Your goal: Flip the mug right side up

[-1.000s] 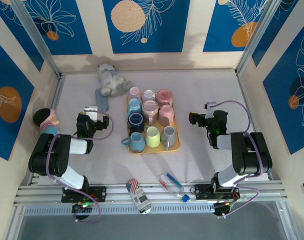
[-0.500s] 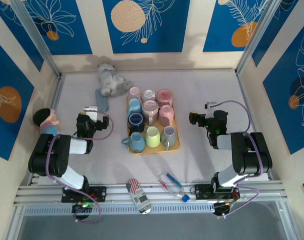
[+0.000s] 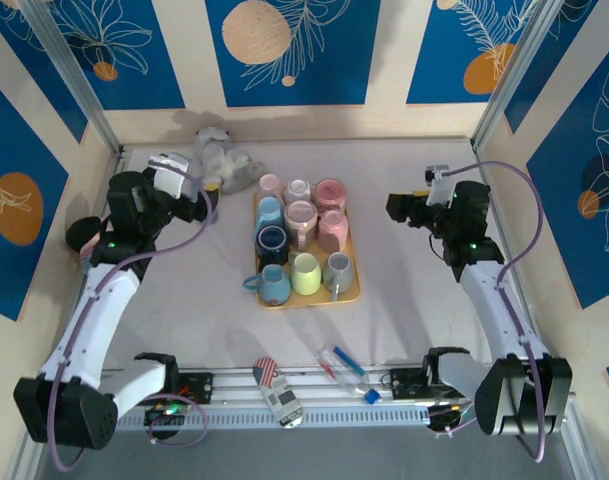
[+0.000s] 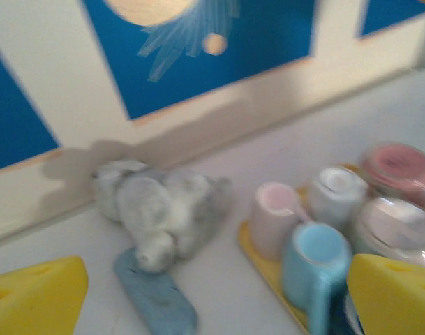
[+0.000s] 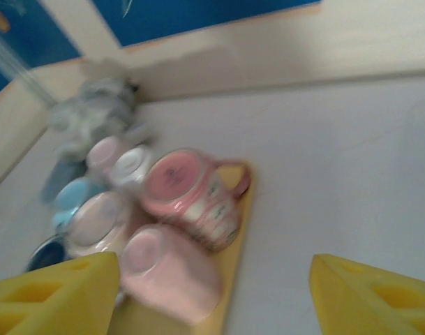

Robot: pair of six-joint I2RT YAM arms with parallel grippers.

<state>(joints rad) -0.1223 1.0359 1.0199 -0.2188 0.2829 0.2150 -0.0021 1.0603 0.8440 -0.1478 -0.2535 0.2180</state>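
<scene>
The upturned blue mug's handle (image 3: 251,283) sticks out beyond the tray's near corner, on the other side of the mugs from the robot's right gripper, so the left gripper should grab that handle.
A yellow tray (image 3: 355,290) in the middle of the table holds several mugs, most standing bottom up. A dark blue mug (image 3: 272,240) shows its base. My left gripper (image 3: 206,205) hovers open, left of the tray's back corner, near the upturned pale pink mug (image 4: 275,216) and light blue mug (image 4: 313,265); its yellow fingers (image 4: 38,296) hold nothing. My right gripper (image 3: 396,208) hovers open to the right of the tray's back end. Below it stand an upturned patterned pink mug (image 5: 191,188) and a plain pink mug (image 5: 170,272), untouched.
A grey plush toy (image 3: 224,160) and a blue strip (image 4: 156,300) lie behind the left gripper. A doll (image 3: 84,235) stands by the left wall. A can (image 3: 277,390) and a packaged toothbrush (image 3: 342,365) lie at the near edge. Walls enclose three sides.
Both arms have unfolded from their low resting pose and reached toward the tray's back end, the left up beside the plush, the right up and slightly back.
</scene>
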